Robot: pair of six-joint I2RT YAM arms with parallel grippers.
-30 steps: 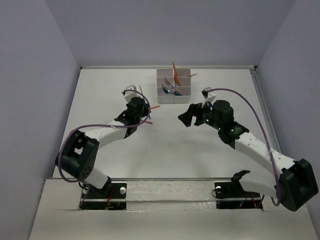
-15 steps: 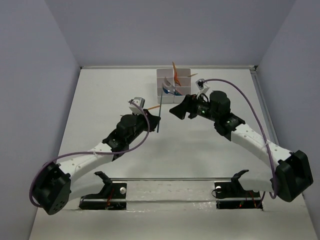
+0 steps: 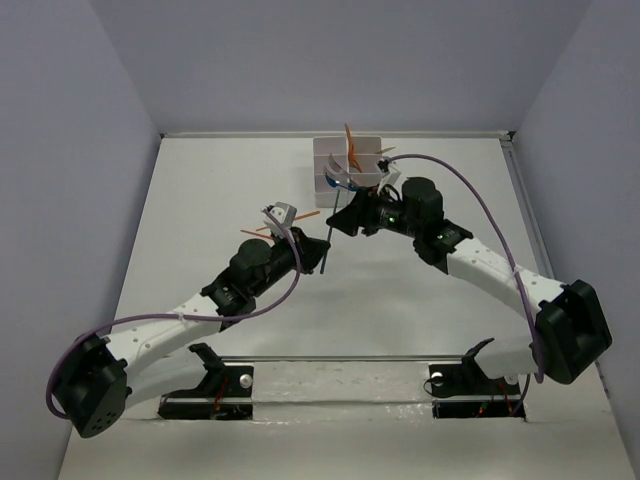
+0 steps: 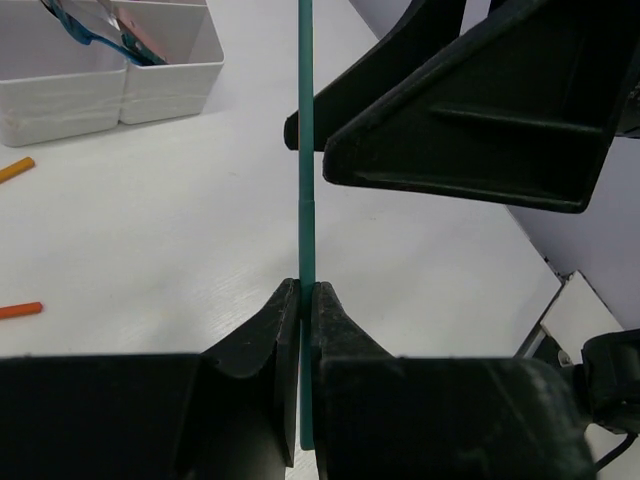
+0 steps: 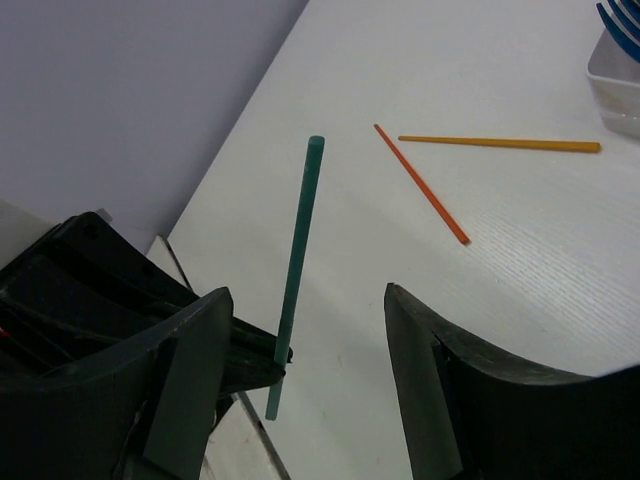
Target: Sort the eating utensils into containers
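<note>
The teal stick's near end (image 3: 323, 266) is in my left gripper, away from the bins, so I should take the free length (image 3: 334, 209) with my right gripper and open my left gripper.
My left gripper (image 4: 306, 290) is shut on a teal stick (image 4: 306, 150) and holds it at a low slant above the table; it shows in the top view (image 3: 310, 258) right of centre-left. My right gripper (image 5: 305, 300) is open, with its jaws on either side of the same teal stick (image 5: 298, 260) without touching it; in the top view it (image 3: 345, 222) is just in front of the white bins (image 3: 330, 165). Two orange sticks (image 5: 420, 183) (image 5: 500, 143) lie on the table. The bins hold an upright orange utensil (image 3: 348, 140) and blue pieces (image 3: 345, 181).
The bin block stands at the table's back middle; its corner shows in the left wrist view (image 4: 110, 80) and the right wrist view (image 5: 620, 85). Grey walls enclose the table on three sides. Both arms meet near the table's centre.
My left arm has moved to the right and toward the front, carrying the teal stick toward the centre. My right gripper has moved left and closer, now straddling the stick.
</note>
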